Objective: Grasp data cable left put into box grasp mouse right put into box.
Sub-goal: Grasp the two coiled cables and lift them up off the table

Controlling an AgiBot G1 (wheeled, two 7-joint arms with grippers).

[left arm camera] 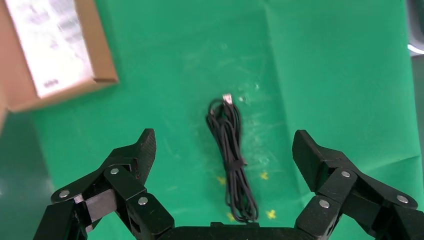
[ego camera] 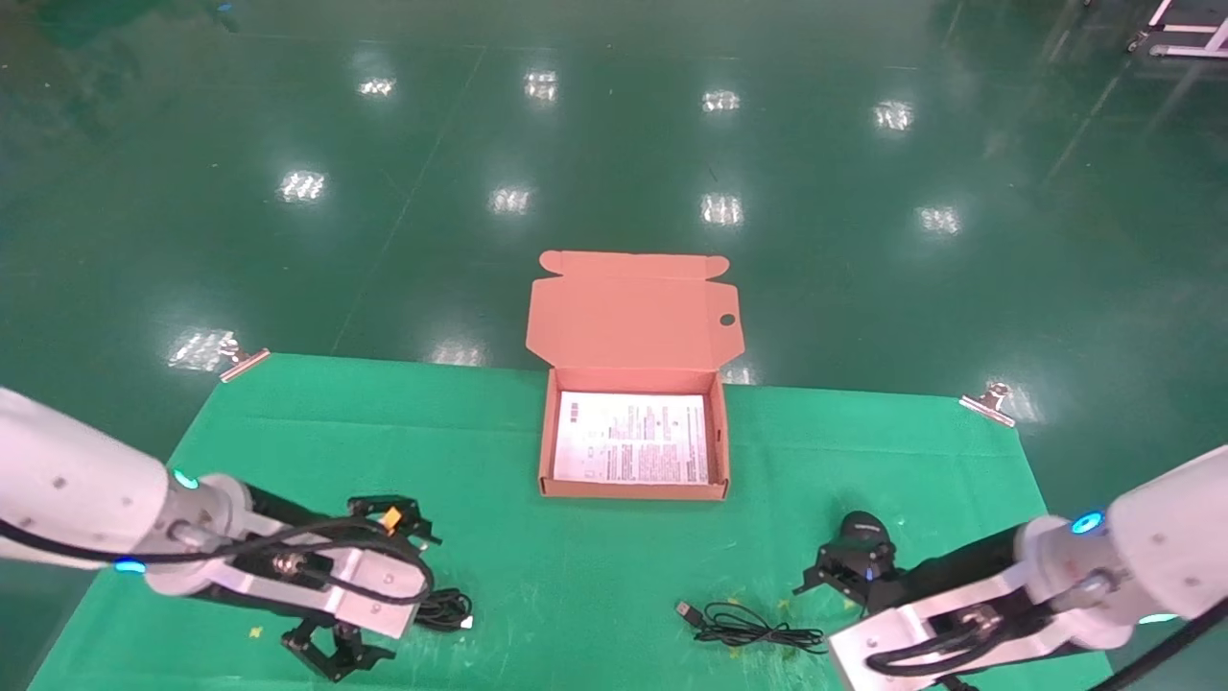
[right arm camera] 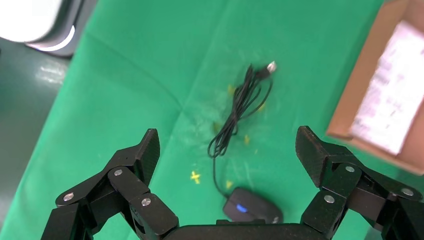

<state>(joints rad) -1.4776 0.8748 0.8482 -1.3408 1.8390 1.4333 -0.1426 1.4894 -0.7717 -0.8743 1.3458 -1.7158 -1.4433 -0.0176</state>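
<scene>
My right gripper keeps going down with the mouse's coiled cord (ego camera: 744, 629) lengthwise between its open fingers until they straddle the coil's end (ego camera: 809, 637) near the mouse, then close.
The data cable (left arm camera: 232, 160), a narrow black bundle with a pale plug tip, lies on the green cloth; one end shows in the head view (ego camera: 449, 609). My left gripper (left arm camera: 225, 140) hangs open above it, with the bundle between the jaws and untouched. The mouse (right arm camera: 252, 212), black with a blue-lit wheel, lies below my open right gripper (right arm camera: 227, 134), between its jaws. Its bundled cord (ego camera: 758, 631) lies to the left, ending in a USB plug (right arm camera: 271, 66). The box (ego camera: 547, 441) stands open at the table's far middle, holding only its white sheet.
The box's lid flap (ego camera: 633, 312) stands back over the far table edge. Metal clips (ego camera: 245, 363) (ego camera: 988, 401) hold the green cloth (ego camera: 595, 576) at the far corners. Small yellow marks dot the cloth near both objects. Shiny green floor lies beyond.
</scene>
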